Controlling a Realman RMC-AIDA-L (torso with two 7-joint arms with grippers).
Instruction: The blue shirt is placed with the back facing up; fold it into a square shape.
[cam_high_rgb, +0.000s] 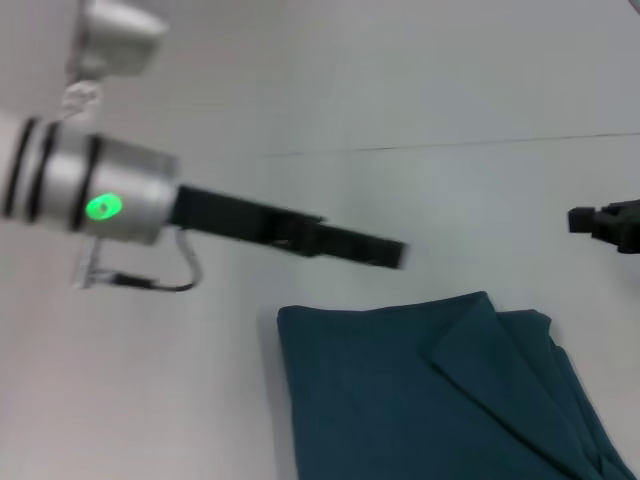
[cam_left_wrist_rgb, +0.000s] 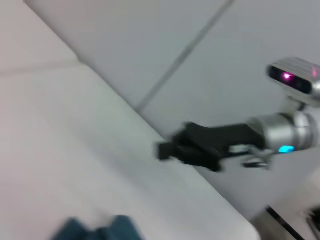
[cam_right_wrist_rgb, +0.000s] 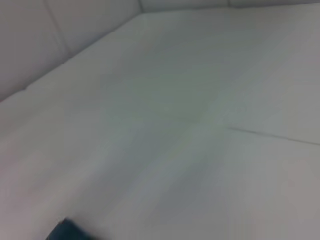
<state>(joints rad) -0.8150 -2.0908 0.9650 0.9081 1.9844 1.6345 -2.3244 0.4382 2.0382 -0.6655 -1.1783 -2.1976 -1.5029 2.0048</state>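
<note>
I can see a slanted flap (cam_high_rgb: 500, 375) folded inward over the blue shirt, so I should grab the flap's tip (cam_high_rgb: 432, 358) with my right gripper and pull it open to make the shirt's edge square.
The blue shirt (cam_high_rgb: 420, 400) lies folded on the white table at the lower middle and right of the head view, with layered folds along its right side. My left gripper (cam_high_rgb: 392, 253) hangs in the air just above and behind the shirt's far edge, reaching in from the left with nothing in it. Over at the right edge, my right gripper (cam_high_rgb: 585, 220) is also raised, beyond the shirt's far right corner. The left wrist view shows the right gripper (cam_left_wrist_rgb: 164, 149) above the table and a small piece of the shirt (cam_left_wrist_rgb: 95, 231). A dark corner of the shirt (cam_right_wrist_rgb: 65, 232) shows in the right wrist view.
The white table (cam_high_rgb: 200, 400) spreads bare to the left of the shirt and behind it. A thin seam line (cam_high_rgb: 480, 143) runs across the far surface.
</note>
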